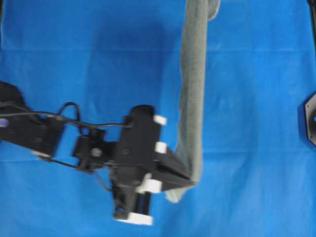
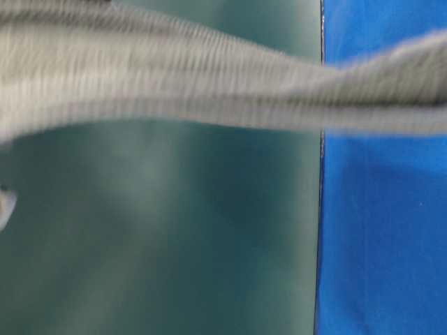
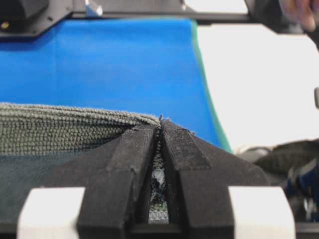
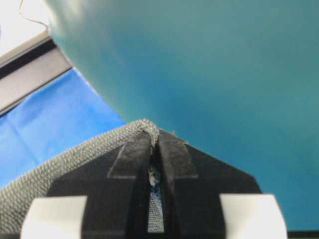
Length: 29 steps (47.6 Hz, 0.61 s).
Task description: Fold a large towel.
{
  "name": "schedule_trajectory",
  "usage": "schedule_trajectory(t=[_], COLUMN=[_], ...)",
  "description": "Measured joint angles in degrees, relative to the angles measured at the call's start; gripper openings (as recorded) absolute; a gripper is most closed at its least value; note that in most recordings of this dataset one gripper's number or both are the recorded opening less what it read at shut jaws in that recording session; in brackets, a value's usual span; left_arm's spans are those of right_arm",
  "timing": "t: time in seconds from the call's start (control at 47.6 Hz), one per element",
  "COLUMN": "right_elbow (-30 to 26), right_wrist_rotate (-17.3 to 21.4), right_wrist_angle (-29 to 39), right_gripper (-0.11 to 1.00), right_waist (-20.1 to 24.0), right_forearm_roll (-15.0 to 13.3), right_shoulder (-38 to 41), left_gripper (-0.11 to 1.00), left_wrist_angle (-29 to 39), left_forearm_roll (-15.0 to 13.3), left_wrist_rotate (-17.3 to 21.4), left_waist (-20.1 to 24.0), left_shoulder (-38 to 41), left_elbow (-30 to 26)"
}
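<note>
The towel hangs as a narrow band (image 1: 192,89) with its end in the robot's right gripper near the covering's edge, so the robot should pull back and lay the towel flat (image 1: 143,74) before it folds the towel.
The grey-green towel (image 1: 192,89) hangs stretched as a long narrow band above the blue table covering, running from the top edge of the overhead view down to my left gripper (image 1: 192,177). That gripper is shut on the towel's near end. In the left wrist view the towel (image 3: 60,127) runs off to the left from the closed left gripper (image 3: 160,124), with cloth pinched between the jaws. My right gripper (image 4: 154,137) is shut on a folded towel edge (image 4: 75,154); it is outside the overhead view. At table level the towel (image 2: 209,91) is a blurred band across the top.
The blue table covering (image 1: 74,59) spreads under everything. A black base plate (image 1: 310,118) sits at the right edge. A teal backdrop (image 4: 224,74) stands close ahead of the right gripper. Past the table's edge lies pale floor (image 3: 259,84).
</note>
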Motion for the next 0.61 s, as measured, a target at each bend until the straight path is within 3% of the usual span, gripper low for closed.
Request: schedule_trajectory(t=[0.21, 0.609], right_elbow=[1.93, 11.34], right_wrist_rotate=[-0.35, -0.88], right_wrist_angle=[2.11, 16.26], right_gripper=[0.04, 0.04], right_waist=[0.09, 0.09], right_forearm_roll=[-0.44, -2.2], right_shoulder=[-2.37, -16.79], left_gripper=[0.03, 0.03], left_wrist_angle=[-4.04, -11.16], left_forearm_roll=[0.0, -0.09], left_wrist_rotate=[-0.18, -0.26], left_waist=[0.18, 0.18], left_shoulder=[8.26, 26.54], left_elbow=[-7.21, -24.87])
